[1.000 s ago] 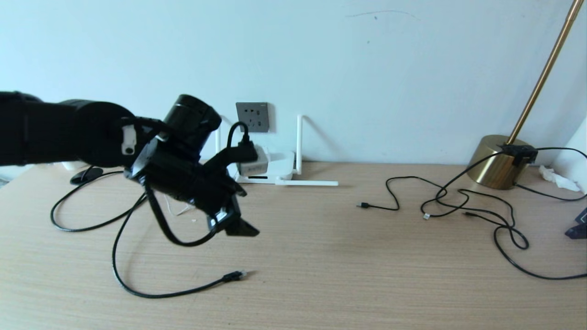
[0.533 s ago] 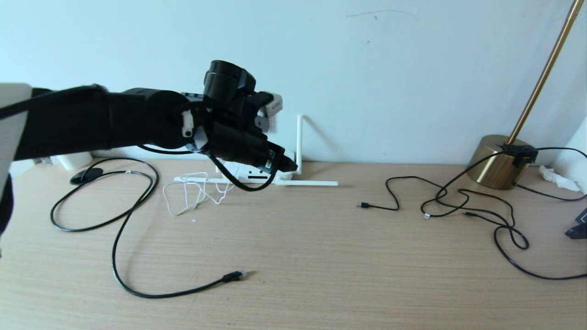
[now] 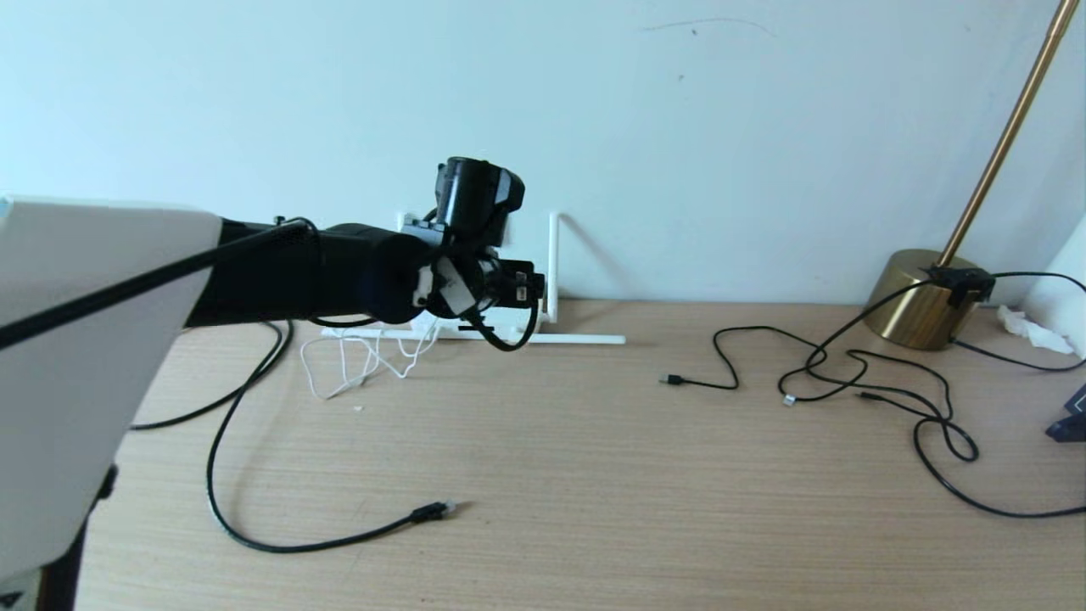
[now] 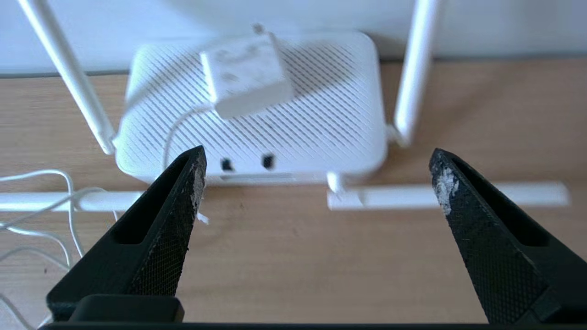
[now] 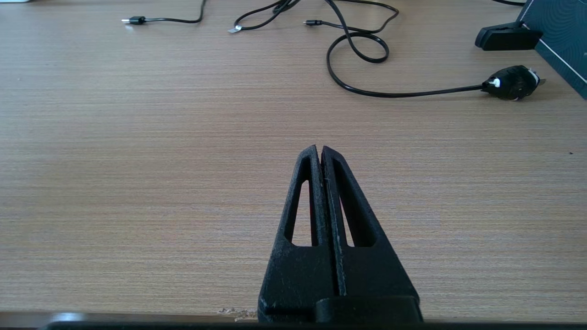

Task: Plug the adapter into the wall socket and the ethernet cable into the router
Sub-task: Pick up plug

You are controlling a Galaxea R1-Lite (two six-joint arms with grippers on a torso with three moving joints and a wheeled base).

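The thin white cord lies in loose loops (image 3: 368, 358), so it will trail along and leave the router in place when I carry the adapter (image 4: 247, 77).
The white router (image 4: 257, 123) lies by the wall with its dark ports facing me and two antennas flat on the table. The small white adapter (image 4: 245, 75) rests on top of it, its thin white cord (image 3: 348, 365) trailing left. My left gripper (image 4: 317, 158) hovers open just in front of the router, with nothing between its fingers. In the head view the left arm (image 3: 365, 271) hides the wall socket and most of the router. The ethernet cable loops over the table, its plug (image 3: 434, 509) lying free near the front. My right gripper (image 5: 319, 149) is shut and empty over bare table.
Thin black USB cables (image 3: 848, 382) sprawl on the right half of the wooden table (image 3: 594, 475). A brass lamp base (image 3: 920, 297) stands at the back right. A black plug (image 5: 511, 82) and a dark box (image 5: 555, 27) lie right of the right gripper.
The left arm has swung from over the table toward the wall, and its wrist has turned level at the router. It now covers the wall socket. The right arm has not moved.
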